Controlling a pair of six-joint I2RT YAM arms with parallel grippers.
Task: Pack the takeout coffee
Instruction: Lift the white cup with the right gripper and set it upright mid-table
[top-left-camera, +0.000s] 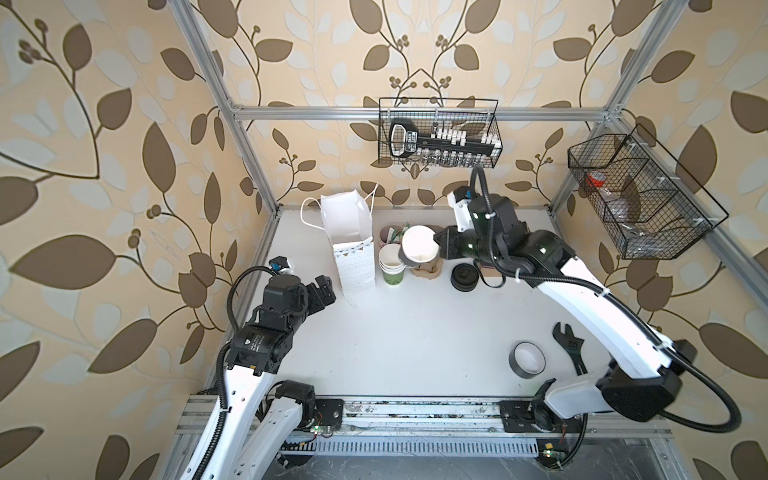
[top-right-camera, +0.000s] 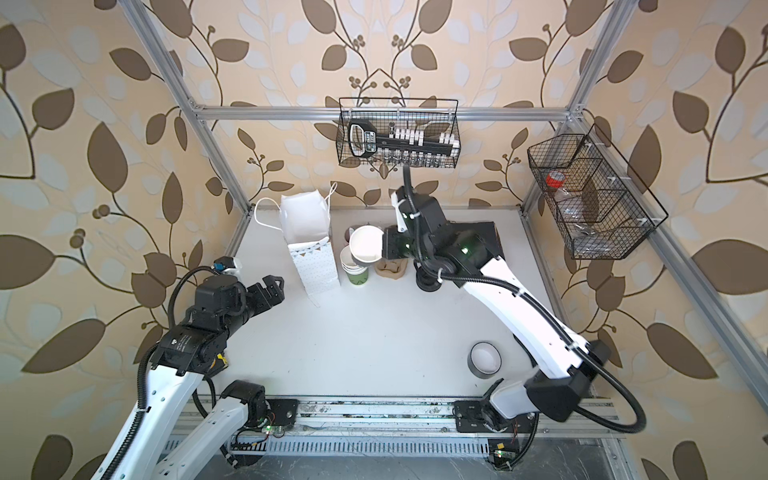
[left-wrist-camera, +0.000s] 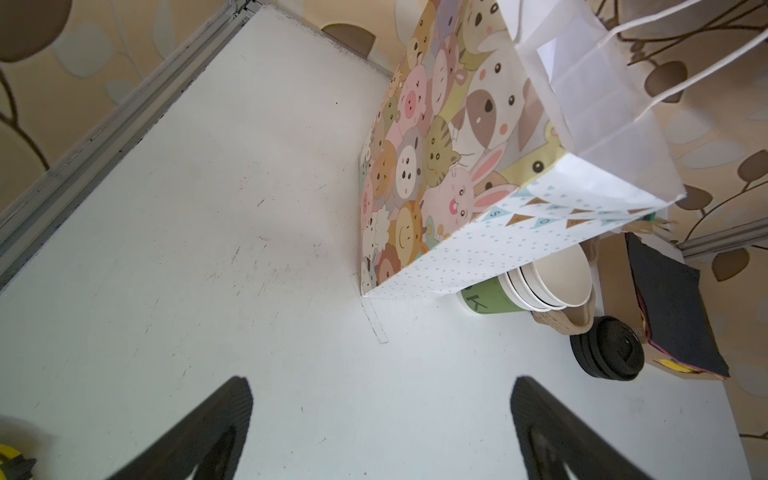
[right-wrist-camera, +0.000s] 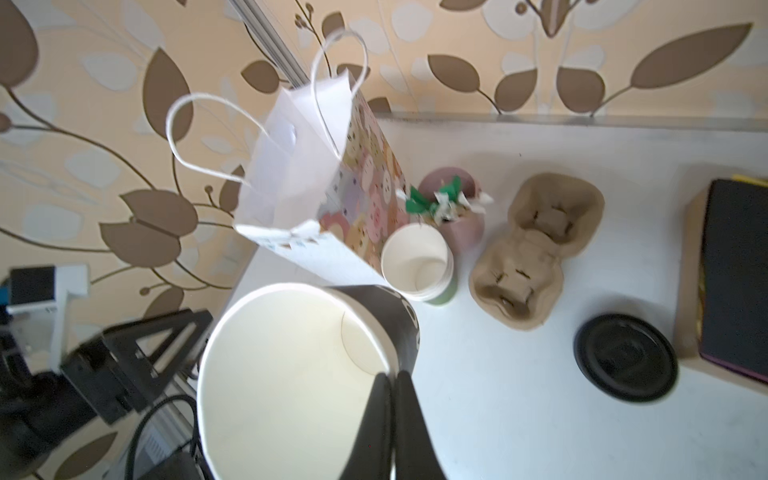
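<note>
I should keep carrying the dark cup with my right gripper, as the dark cup's opening (top-left-camera: 420, 242) faces up and the table's middle (top-left-camera: 449, 334) is clear, until its bottom rests flat there, then let go.
The takeout coffee (top-left-camera: 419, 244) (top-right-camera: 365, 245) (right-wrist-camera: 291, 374) is a dark grey-black paper cup with its white inside showing and no lid on it. It hangs tilted above the table, just right of the paper bag (top-left-camera: 349, 232) (top-right-camera: 307, 232) (right-wrist-camera: 307, 174) (left-wrist-camera: 457, 166). My right gripper (top-left-camera: 436, 245) (top-right-camera: 384, 246) (right-wrist-camera: 392, 378) is shut on its rim, one finger inside and one outside. My left gripper (top-left-camera: 326, 289) (top-right-camera: 276, 286) (left-wrist-camera: 382, 382) stands open and empty over bare table, left of the bag's foot.
Under the held cup stand stacked white-and-green cups (top-left-camera: 391, 266) (right-wrist-camera: 419, 266) and a cardboard carrier (top-left-camera: 426, 272) (right-wrist-camera: 536, 249). Stacked black lids (top-left-camera: 464, 277) (right-wrist-camera: 627, 361) lie to the right, beside a black pad (right-wrist-camera: 735, 270). A tape roll (top-left-camera: 527, 359) and wrench (top-left-camera: 571, 345) lie front right.
</note>
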